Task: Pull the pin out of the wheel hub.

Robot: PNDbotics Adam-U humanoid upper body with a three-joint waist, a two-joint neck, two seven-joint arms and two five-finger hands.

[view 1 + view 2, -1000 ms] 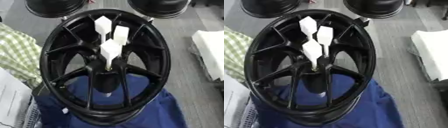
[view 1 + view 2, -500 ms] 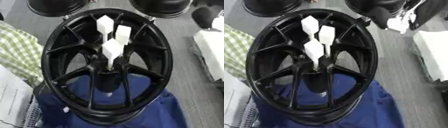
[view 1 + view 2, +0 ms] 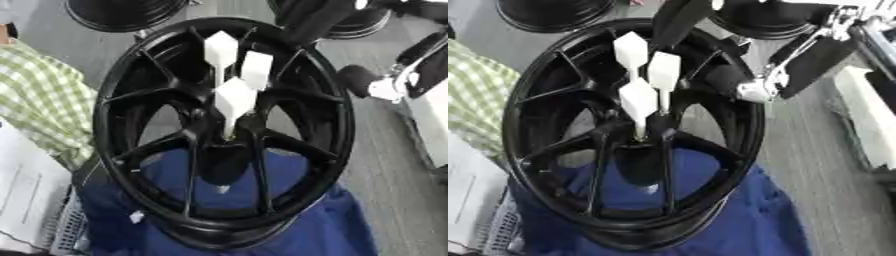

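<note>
I expect the front pin to come out by itself when I pull, leaving the other pins standing, because it stands apart on its own thin stem.
A black wheel hub (image 3: 114,100) stands tilted on a blue cloth (image 3: 337,225). Three white pins with blocky white heads rise from its centre: one at the back (image 3: 220,49), one to the right (image 3: 257,70) and one in front (image 3: 234,100). My right hand (image 3: 754,87) comes in from the upper right and hovers over the hub's right rim, blurred. Its fingers are spread and fairly straight, and one dark finger (image 3: 677,20) points down just above the pins. It holds nothing. My left hand shows in neither view.
Two more black wheels (image 3: 122,12) lie beyond the hub. A green checked cloth (image 3: 44,95) lies at the left, with white paper and a basket (image 3: 26,200) at the lower left. A white block (image 3: 868,125) sits on the grey floor at the right.
My right hand has come in from the upper right and now reaches over the hub's right rim towards the pins. The hub and pins have not moved.
</note>
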